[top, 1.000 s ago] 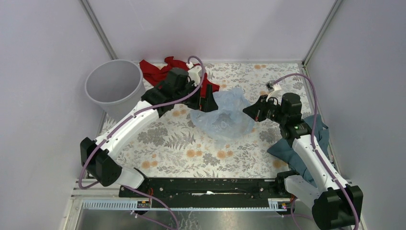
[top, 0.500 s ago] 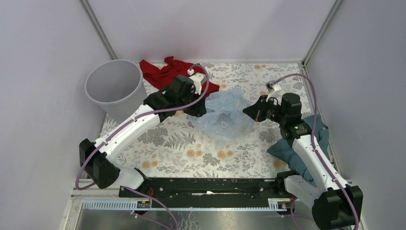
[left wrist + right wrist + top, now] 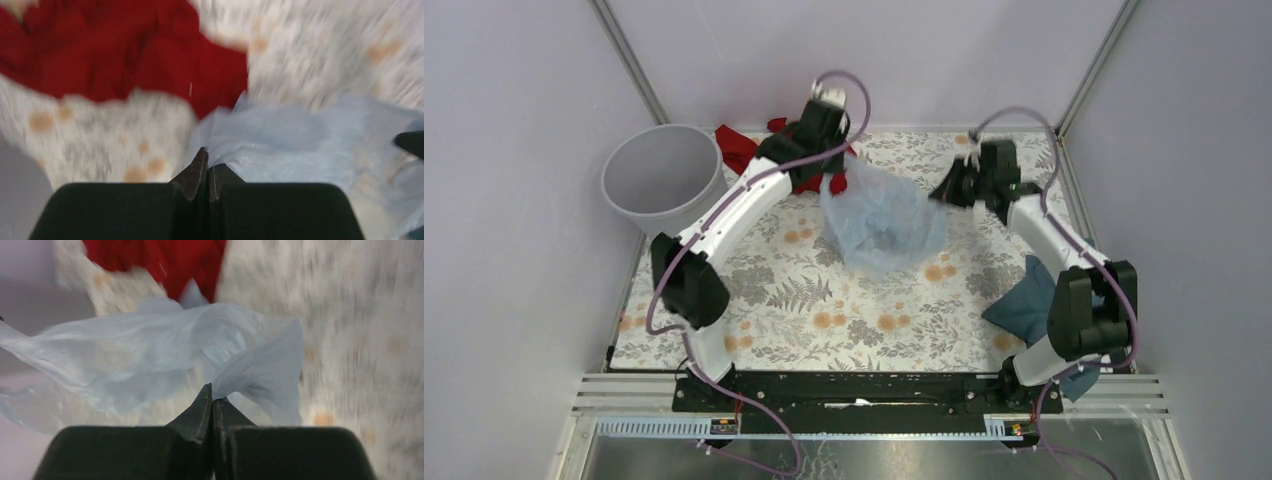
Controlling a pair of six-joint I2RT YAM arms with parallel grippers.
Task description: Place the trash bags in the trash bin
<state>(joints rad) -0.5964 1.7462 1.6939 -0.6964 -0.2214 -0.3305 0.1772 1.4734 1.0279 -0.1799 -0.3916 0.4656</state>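
The trash bag sags folded (image 3: 884, 222) between the robot's left gripper and right gripper, so the robot should swing both up and back to billow the trash bag open.
The pale blue translucent trash bag (image 3: 882, 220) hangs stretched between both arms above the floral table, at the middle back. My left gripper (image 3: 836, 180) is shut on its left edge, and the film (image 3: 300, 135) bunches out from the closed jaw tips (image 3: 207, 159) in the left wrist view. On the bag's right edge my right gripper (image 3: 942, 192) is shut, with a fold of the bag (image 3: 200, 347) pinched at its tips (image 3: 212, 396). The light grey round trash bin (image 3: 662, 182) stands upright at the back left, to the left of my left arm.
A red cloth (image 3: 749, 150) lies at the back between the bin and my left gripper, also seen as red cloth (image 3: 125, 50) and red cloth (image 3: 160, 260). A dark teal cloth (image 3: 1029, 305) lies at the right edge by my right arm. Walls enclose three sides.
My left gripper closed on the bag's left edge. Both arms rose and swung toward the back, lifting and stretching the bag off the table.
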